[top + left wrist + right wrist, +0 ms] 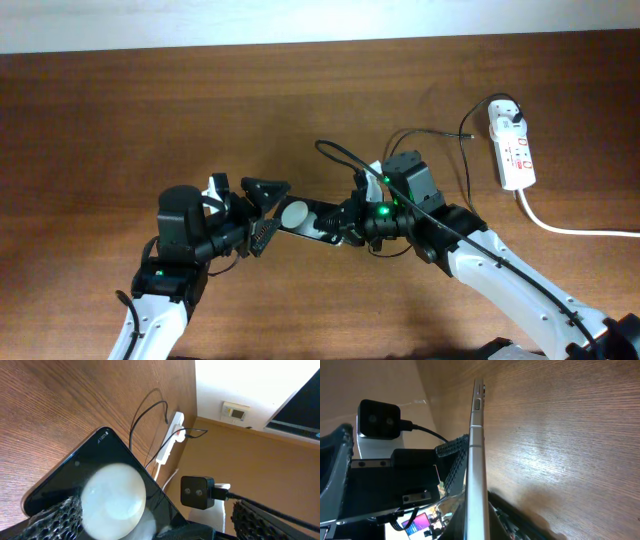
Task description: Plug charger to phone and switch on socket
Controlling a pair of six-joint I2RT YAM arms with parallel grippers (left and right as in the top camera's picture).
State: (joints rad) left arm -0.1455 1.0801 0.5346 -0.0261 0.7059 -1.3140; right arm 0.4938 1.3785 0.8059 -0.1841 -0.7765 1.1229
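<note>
My right gripper, closer to the cable's loose end (471, 136), has the phone (310, 222), so my left gripper should take it and free my right one for the cable.
The phone (318, 218), a black slab with a white round patch, is held off the table between both arms. My right gripper (350, 222) is shut on its right end; in the right wrist view the phone (477, 460) stands edge-on between the jaws (480, 525). My left gripper (265, 214) is open, its fingers spread either side of the phone's left end (75, 475). The charger's thin black cable (340, 155) loops on the table behind, one end lying near the socket (512, 150). The left wrist view also shows the cable (145, 415) and the socket (167, 442).
The socket's thick white cord (570, 228) runs off to the right edge. The wooden table's far edge (300, 45) meets a pale wall. The two arms come in from the front left and front right, meeting at the phone.
</note>
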